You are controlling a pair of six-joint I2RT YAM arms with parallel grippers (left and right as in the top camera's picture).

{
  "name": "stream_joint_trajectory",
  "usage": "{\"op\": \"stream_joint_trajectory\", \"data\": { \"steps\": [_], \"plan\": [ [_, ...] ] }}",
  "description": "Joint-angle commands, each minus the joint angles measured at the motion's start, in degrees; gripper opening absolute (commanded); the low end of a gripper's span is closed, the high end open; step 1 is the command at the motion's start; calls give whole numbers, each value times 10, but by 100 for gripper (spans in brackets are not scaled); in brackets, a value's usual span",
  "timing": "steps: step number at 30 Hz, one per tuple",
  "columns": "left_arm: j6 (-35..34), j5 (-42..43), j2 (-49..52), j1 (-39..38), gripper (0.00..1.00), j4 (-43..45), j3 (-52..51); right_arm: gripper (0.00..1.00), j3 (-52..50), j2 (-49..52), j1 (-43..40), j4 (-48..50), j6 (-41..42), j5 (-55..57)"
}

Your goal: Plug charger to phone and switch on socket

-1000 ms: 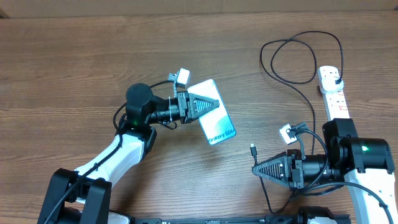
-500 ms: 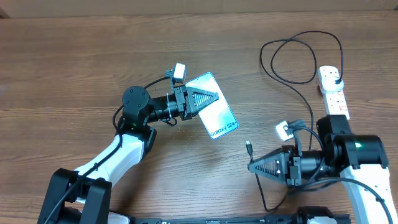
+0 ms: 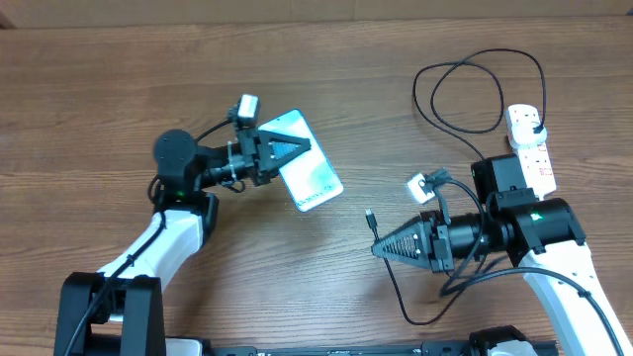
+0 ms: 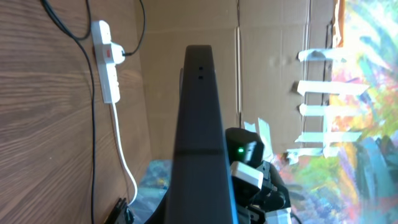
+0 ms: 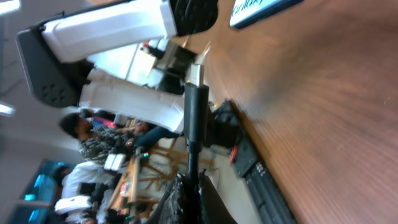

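Next, my left gripper turns the phone straighter, in line with the connector tip point(image 3: 370, 215), before plugging it in, because the phone's bottom edge point(image 3: 321, 199) slants across the connector's line.
My left gripper point(image 3: 293, 150) is shut on the phone point(image 3: 310, 176), a slim handset with a light blue screen, and holds it tilted above the table left of centre. In the left wrist view the phone point(image 4: 200, 124) shows edge-on as a dark bar. My right gripper point(image 3: 381, 247) is shut on the charger cable just behind its connector tip point(image 3: 370, 216), which points up-left toward the phone. The right wrist view shows the connector point(image 5: 194, 93) sticking out of the jaws and the phone's corner point(image 5: 261, 11) at the top. The black cable point(image 3: 465, 99) loops back to its plug in the white socket strip point(image 3: 528, 143).
The socket strip's white cord point(image 4: 127, 168) runs off the table's near right edge. A cardboard wall point(image 4: 273, 37) stands behind the table. The cable also loops low near the front edge point(image 3: 415, 316).
My left gripper has carried the phone to the left and slightly up. My right gripper has moved left and up with the connector, following the phone.
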Motion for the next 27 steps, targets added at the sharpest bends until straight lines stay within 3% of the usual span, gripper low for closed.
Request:
{"op": "stream_joint_trajectory", "data": {
  "steps": [1,4,8,14,27],
  "plan": [
    [-11,42,-3,16,4,5,11,4,0,-2,32,87,170,41],
    [-6,46,7,28,4,3,26,4,0,-2,76,183,276,78],
    [-7,81,49,34,4,3,80,4,0,-2,137,257,342,105],
    [-16,152,115,24,4,3,166,4,0,-2,159,265,424,135],
    [-24,128,117,-23,4,10,169,4,0,31,181,335,512,148]
  ]
}}
